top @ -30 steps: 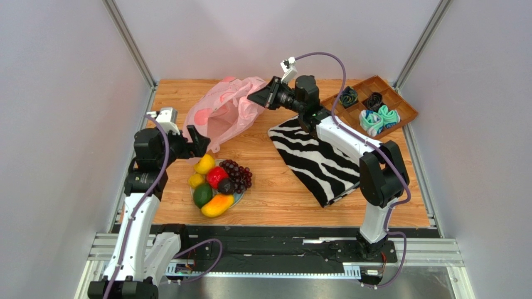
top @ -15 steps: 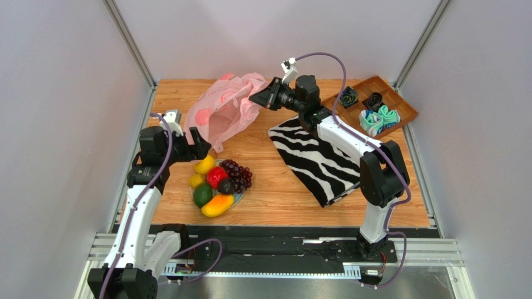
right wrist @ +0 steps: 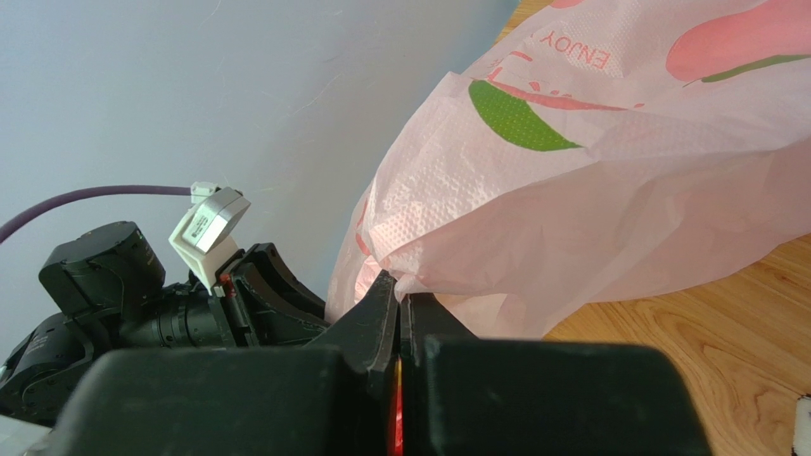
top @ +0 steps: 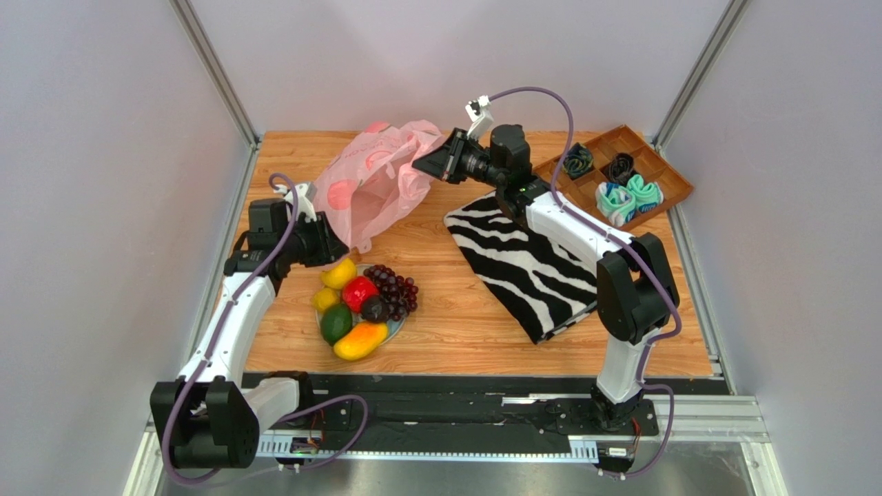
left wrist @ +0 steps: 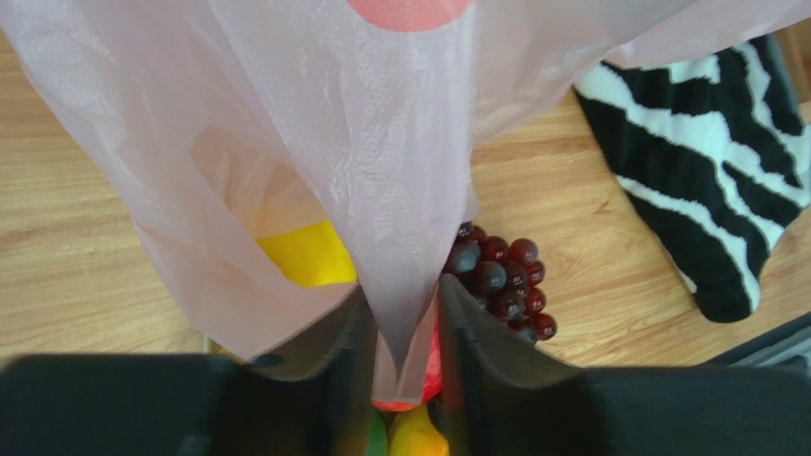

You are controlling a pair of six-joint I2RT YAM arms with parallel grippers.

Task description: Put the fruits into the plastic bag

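Next, my left gripper moves the bag outward, out of the way, before my right gripper takes the dark fruit [top: 375, 309], because the bag's fold in my left gripper [top: 355, 251] hangs over the fruits.
The pink plastic bag [top: 375, 184] hangs off the table between both grippers. My right gripper [top: 424, 160] [right wrist: 400, 290] is shut on its upper right edge. My left gripper [top: 329, 240] [left wrist: 400, 294] has closed in on a fold of the bag [left wrist: 400, 190] at its lower left edge, with the film pinched between the fingertips. The fruits lie in a heap just below: two lemons [top: 339, 273], red fruit [top: 359, 292], grape bunch [top: 393, 287] [left wrist: 500, 275], green fruit [top: 334, 323] and mango [top: 360, 340]. One lemon [left wrist: 305, 255] shows through the bag film.
A zebra-striped cloth [top: 523, 258] [left wrist: 704, 171] lies right of centre under the right arm. A wooden divided tray [top: 678, 186] with rolled teal and black cloth bundles [top: 626, 196] stands at the back right. Side walls close in the table.
My left arm has come down to the bag's lower edge, and its jaws have gone from wide open to closed on a fold. The right gripper keeps its hold.
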